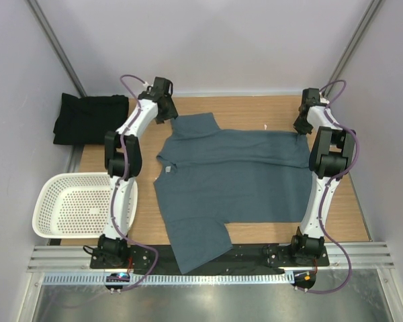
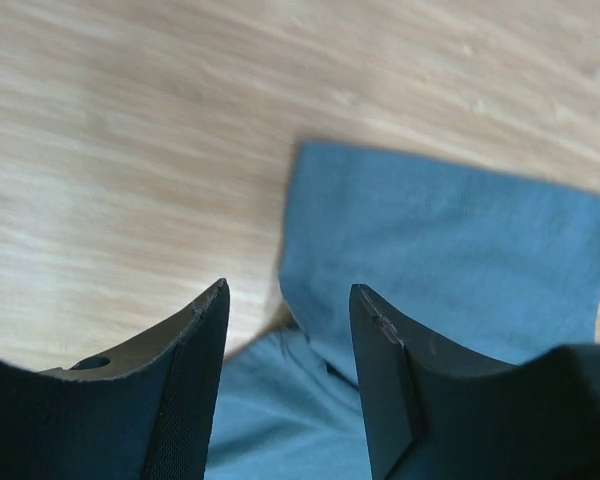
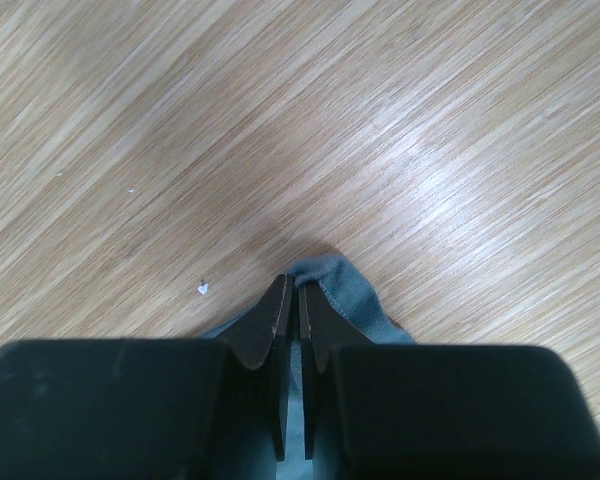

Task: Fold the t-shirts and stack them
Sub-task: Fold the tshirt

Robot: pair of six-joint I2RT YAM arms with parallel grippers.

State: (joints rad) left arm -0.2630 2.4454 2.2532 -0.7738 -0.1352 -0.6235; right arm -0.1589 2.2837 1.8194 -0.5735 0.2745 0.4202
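The sleeve's far corner (image 2: 315,162) lies flat and free ahead of the left gripper's open fingers, so the robot should keep moving there until the fingers are on both sides of its edge (image 2: 300,155).
The slate blue-grey t-shirt (image 1: 232,181) lies spread flat on the wooden table (image 1: 255,107), its small white neck label (image 1: 166,170) facing left. My left gripper (image 1: 169,119) hovers at the far-left sleeve (image 2: 450,250). It is open (image 2: 288,300), and the cloth lies loose under the gap. My right gripper (image 1: 300,126) is at the shirt's far-right corner. In the right wrist view this gripper (image 3: 298,285) is shut on a bunched bit of the hem (image 3: 345,285). The black t-shirt (image 1: 88,118) lies folded on the table's far-left corner.
A white perforated basket (image 1: 47,201) stands at the left, beside the left arm's base. Grey walls close in the far side and both flanks. A metal rail (image 1: 208,278) runs along the near edge. A tiny white speck (image 3: 202,288) lies on the wood.
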